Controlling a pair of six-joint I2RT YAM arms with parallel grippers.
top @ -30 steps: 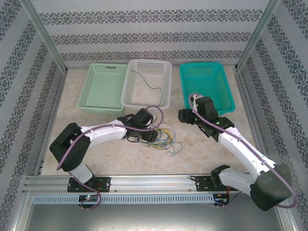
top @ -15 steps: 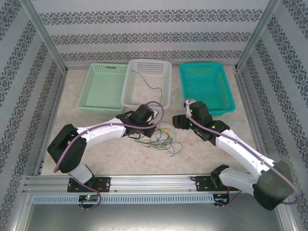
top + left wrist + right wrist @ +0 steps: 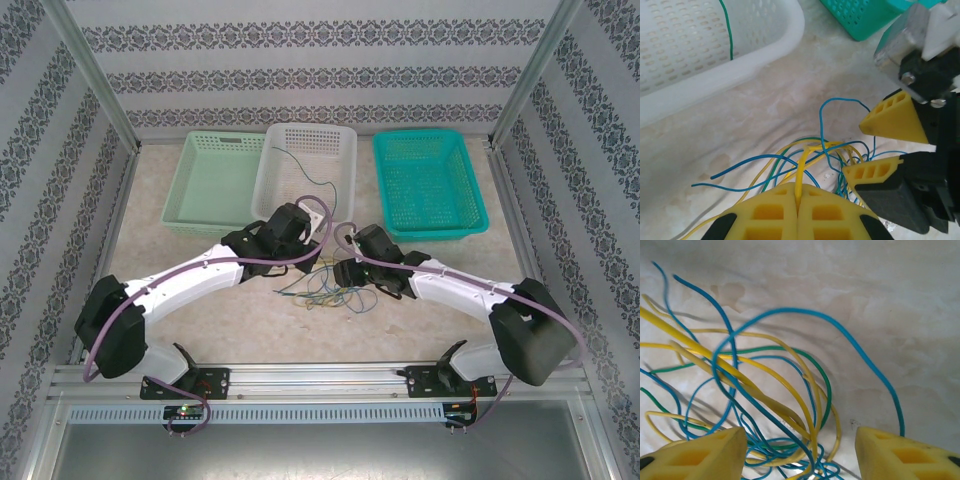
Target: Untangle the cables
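Observation:
The yellow cable still runs from the robot's left gripper into the tangle [image 3: 839, 148], so next the left gripper lifts the cable before the right gripper reaches for its raised length [image 3: 800, 172].
The cables [image 3: 325, 285] lie as a loose tangle of thin yellow, blue and green wires on the marble tabletop between the two arms. My left gripper [image 3: 798, 200] [image 3: 314, 258] is shut on one yellow cable [image 3: 801, 172], which runs up from between its pads into the tangle [image 3: 820, 152]. My right gripper [image 3: 800, 460] [image 3: 343, 271] is open. Its fingers [image 3: 700, 455] stand on either side of the tangle [image 3: 770, 395], and I cannot tell whether they touch any wire. Those yellow fingertips [image 3: 892, 120] show close on the right in the left wrist view.
Three baskets stand in a row at the back: pale green [image 3: 175, 200], white [image 3: 262, 190] and teal [image 3: 480, 200]. One green wire [image 3: 305, 170] [image 3: 729, 30] lies in the white basket [image 3: 765, 50], whose rim is just behind the tangle.
My left gripper has shut on the yellow cable and shifted slightly back. My right arm has swung left from beside the teal basket to the tangle, its jaws narrowing a little.

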